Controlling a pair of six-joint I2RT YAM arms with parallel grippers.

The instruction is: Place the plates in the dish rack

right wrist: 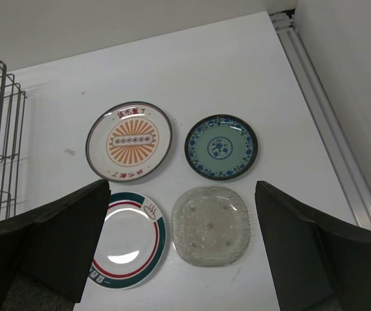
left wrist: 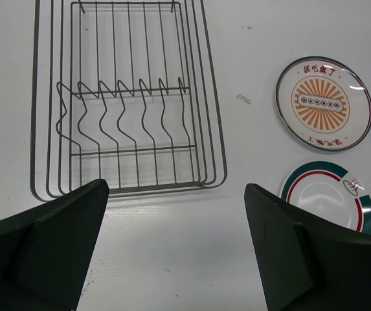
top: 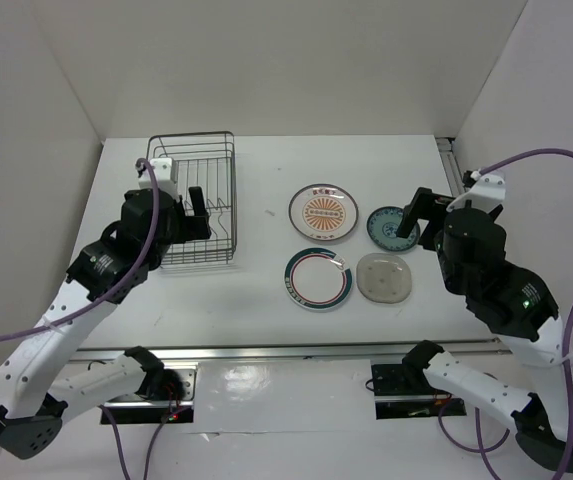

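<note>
The white plate with orange-red centre has its rim clear of the teal plate, so my right gripper should keep coming closer until its fingers straddle that rim (top: pixel 351 230).
Four plates lie flat on the table right of centre: the white plate with orange-red centre (top: pixel 323 212) (right wrist: pixel 129 140), the small teal patterned plate (top: pixel 391 228) (right wrist: pixel 221 147), the white plate with green-red rim ring (top: pixel 318 278) (right wrist: pixel 129 238) and the small beige-grey plate (top: pixel 383 277) (right wrist: pixel 211 225). The dark wire dish rack (top: pixel 194 195) (left wrist: pixel 123 97) stands empty at the back left. My left gripper (top: pixel 202 213) (left wrist: pixel 175 233) is open over the rack's near end. My right gripper (top: pixel 413 218) (right wrist: pixel 182 240) is open above the plates.
White walls close in the back and both sides. A metal rail (top: pixel 454 170) runs along the table's right edge and another rail (top: pixel 296 350) along the near edge. A small mark (left wrist: pixel 243 98) lies on the table between rack and plates.
</note>
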